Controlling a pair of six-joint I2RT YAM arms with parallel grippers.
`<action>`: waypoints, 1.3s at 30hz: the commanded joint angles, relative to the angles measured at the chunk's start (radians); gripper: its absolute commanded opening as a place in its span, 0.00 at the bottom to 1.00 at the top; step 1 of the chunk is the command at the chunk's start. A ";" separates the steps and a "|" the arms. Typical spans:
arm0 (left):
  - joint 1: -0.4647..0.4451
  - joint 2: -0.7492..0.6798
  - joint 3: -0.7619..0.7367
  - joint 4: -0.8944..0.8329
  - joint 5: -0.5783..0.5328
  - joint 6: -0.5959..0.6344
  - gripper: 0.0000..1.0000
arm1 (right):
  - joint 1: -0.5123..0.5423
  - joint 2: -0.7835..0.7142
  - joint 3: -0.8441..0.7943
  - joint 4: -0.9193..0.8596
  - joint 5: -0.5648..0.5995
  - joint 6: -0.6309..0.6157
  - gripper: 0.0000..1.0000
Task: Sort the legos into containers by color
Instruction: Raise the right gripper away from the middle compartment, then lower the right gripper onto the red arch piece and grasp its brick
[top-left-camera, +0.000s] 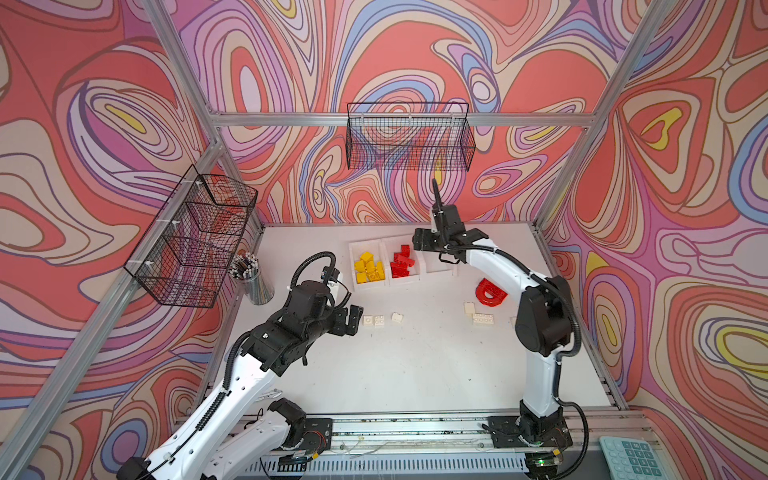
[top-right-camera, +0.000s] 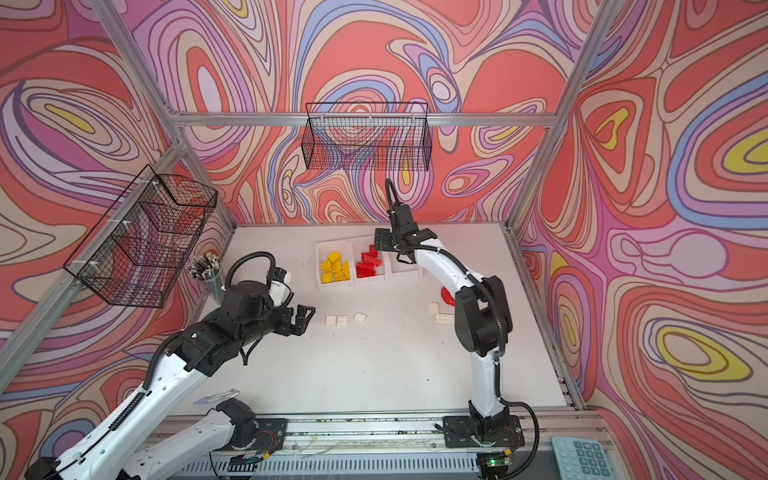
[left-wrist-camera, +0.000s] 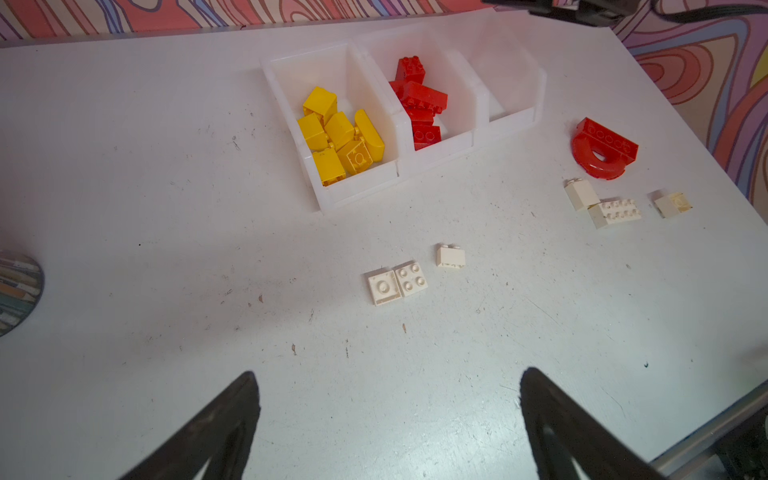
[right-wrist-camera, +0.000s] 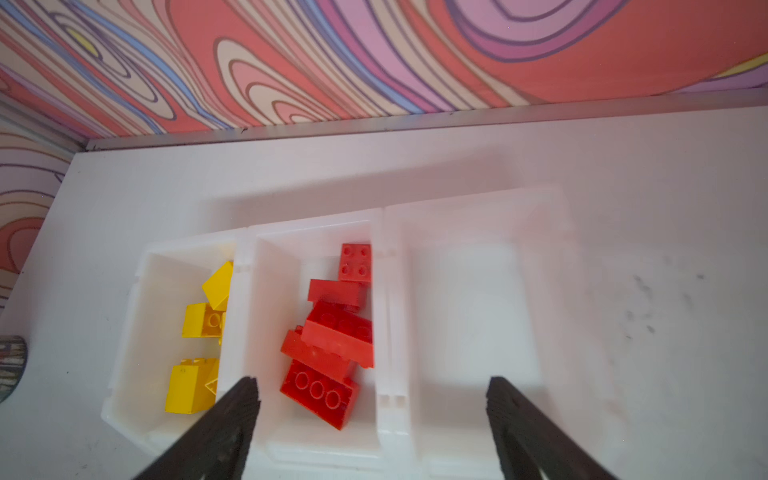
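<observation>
My right gripper is moving to the red brick beside the red arch, which is clear of the white legos, and should keep on until its fingers span the brick's width.
Three joined white containers stand in a row at the back of the table. One end bin holds yellow legos, the middle one red legos, and the other end bin shows nothing inside. A red arch piece lies on the table to the right of the bins. White legos lie loose: a pair, a single and a cluster near the arch. My left gripper is open and empty, just left of the pair. My right gripper hangs open above the red bin.
A clear cup of pencils stands at the table's left edge near my left arm. Black wire baskets hang on the left wall and the back wall. A calculator lies off the table at the front right.
</observation>
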 joint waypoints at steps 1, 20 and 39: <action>0.002 0.013 -0.012 0.011 0.026 0.008 0.97 | -0.079 -0.129 -0.146 0.051 -0.040 -0.014 0.90; 0.002 0.128 -0.001 0.001 0.117 -0.002 0.95 | -0.443 -0.162 -0.568 0.262 -0.156 0.032 0.89; 0.001 0.146 0.001 0.001 0.124 -0.004 0.95 | -0.446 -0.232 -0.773 0.352 -0.231 0.077 0.82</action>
